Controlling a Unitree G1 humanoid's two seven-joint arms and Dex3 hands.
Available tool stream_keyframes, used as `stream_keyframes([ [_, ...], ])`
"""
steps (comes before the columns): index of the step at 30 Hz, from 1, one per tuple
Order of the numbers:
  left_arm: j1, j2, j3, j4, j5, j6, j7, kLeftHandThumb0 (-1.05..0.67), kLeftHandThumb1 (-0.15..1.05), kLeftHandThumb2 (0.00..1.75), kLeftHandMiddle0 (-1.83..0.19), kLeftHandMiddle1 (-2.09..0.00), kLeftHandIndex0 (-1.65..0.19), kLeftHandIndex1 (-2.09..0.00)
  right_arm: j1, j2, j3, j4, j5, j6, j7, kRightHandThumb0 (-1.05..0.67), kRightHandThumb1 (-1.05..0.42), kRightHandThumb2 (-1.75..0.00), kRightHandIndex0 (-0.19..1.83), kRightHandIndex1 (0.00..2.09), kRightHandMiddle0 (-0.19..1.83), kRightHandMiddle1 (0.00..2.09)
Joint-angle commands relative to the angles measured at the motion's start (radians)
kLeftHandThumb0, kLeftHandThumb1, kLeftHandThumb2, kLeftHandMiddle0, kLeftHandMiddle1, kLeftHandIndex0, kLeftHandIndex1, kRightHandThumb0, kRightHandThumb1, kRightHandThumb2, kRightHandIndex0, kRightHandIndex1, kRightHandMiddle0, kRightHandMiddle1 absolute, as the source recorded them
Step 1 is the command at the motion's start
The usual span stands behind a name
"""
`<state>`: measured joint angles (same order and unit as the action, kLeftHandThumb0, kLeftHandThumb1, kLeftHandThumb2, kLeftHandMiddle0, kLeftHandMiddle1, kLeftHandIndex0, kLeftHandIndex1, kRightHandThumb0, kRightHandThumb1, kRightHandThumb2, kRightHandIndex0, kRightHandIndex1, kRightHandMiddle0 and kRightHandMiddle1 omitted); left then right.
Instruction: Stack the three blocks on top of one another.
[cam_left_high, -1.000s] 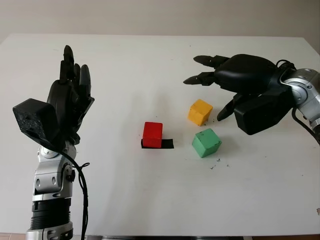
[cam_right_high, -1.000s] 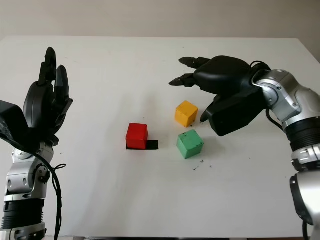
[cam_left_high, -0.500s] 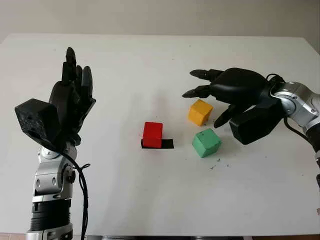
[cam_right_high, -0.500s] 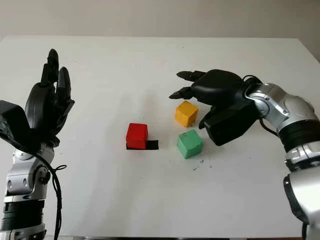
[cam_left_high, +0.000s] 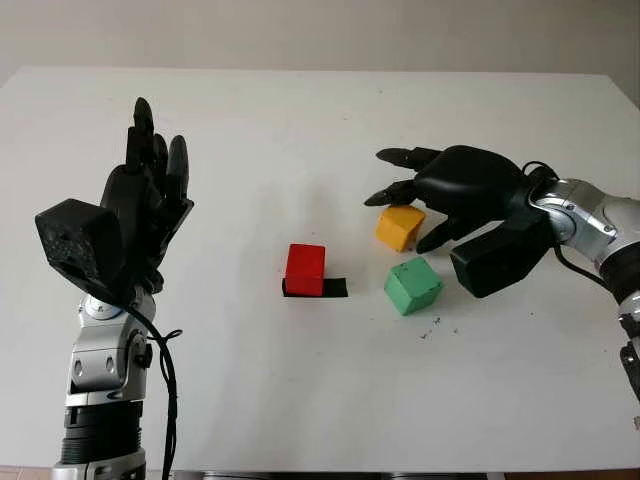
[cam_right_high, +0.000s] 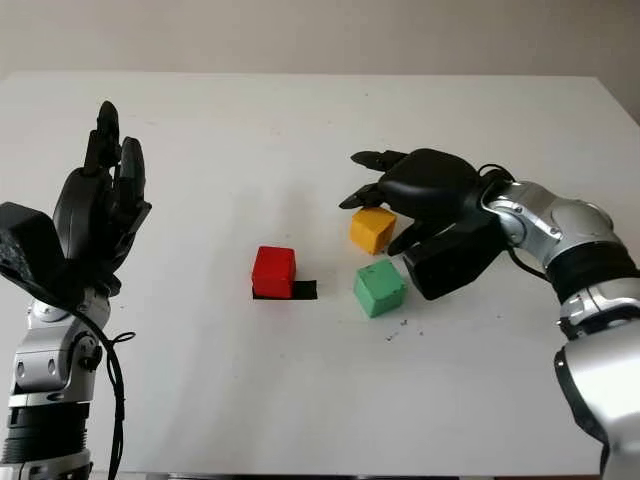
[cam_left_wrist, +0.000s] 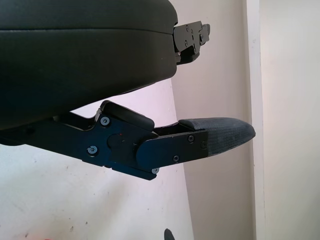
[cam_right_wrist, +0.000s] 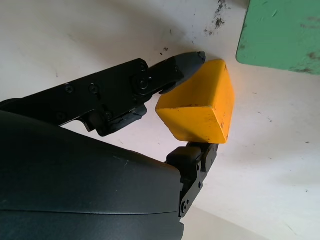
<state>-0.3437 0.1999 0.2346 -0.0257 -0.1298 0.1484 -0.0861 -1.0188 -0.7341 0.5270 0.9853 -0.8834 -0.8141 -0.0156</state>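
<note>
The yellow block (cam_left_high: 399, 228) has a finger and the thumb (cam_right_wrist: 189, 67) on its opposite sides, so I expect it to tilt between them when I carry it.
The yellow block (cam_left_high: 400, 225) sits on the white table (cam_left_high: 300, 400), right of centre. My right hand (cam_left_high: 408, 200) hangs low over it, closing. In the right wrist view one finger (cam_right_wrist: 150, 80) lies along one side of the yellow block (cam_right_wrist: 200, 107) and the thumb sits at the opposite side. I cannot tell whether they press on it. The green block (cam_left_high: 413, 285) lies just in front of the yellow one. The red block (cam_left_high: 305, 268) stands at the centre, on a black tape mark (cam_left_high: 335, 288). My left hand (cam_left_high: 140, 200) is raised at the left, open, holding nothing.
A few dark specks (cam_left_high: 432, 325) mark the table near the green block. The table's far edge (cam_left_high: 300, 70) meets a pale wall. The green block (cam_right_wrist: 280, 35) lies close beside the right hand's fingers.
My right hand has come down and to the left, from behind and right of the yellow block to straddling it. The left hand has barely shifted. The blocks have not moved.
</note>
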Motion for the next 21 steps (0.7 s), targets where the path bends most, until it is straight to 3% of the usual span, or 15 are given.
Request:
stream_keyframes([
  [1,0.014,0.01,-0.004,-0.024,0.003,-0.005,0.001,-0.75,1.05,0.57,0.19,0.0,0.19,0.0,-0.029,0.008,0.009,0.017,-0.006,-0.014,-0.029,-0.43,-0.96,-0.06,0.14,0.07,0.6,0.47],
  [4,0.015,0.012,-0.008,-0.029,0.008,0.001,0.003,-0.75,1.05,0.57,0.19,0.0,0.19,0.0,-0.04,0.003,0.022,0.025,-0.023,-0.021,-0.062,-0.42,-0.97,-0.06,0.19,0.06,0.46,1.06],
  [6,0.014,0.012,-0.009,-0.03,0.013,0.004,0.007,-0.75,1.05,0.57,0.19,0.0,0.19,0.0,-0.049,0.001,0.027,0.029,-0.025,-0.018,-0.061,-0.42,-0.97,-0.05,0.2,0.06,0.45,1.23],
  [21,0.01,0.009,-0.015,-0.028,0.023,0.001,0.006,-0.73,1.05,0.59,0.19,0.0,0.19,0.0,-0.09,-0.012,0.032,0.035,-0.029,-0.017,-0.053,-0.43,-0.95,-0.06,0.24,0.06,0.42,1.33],
])
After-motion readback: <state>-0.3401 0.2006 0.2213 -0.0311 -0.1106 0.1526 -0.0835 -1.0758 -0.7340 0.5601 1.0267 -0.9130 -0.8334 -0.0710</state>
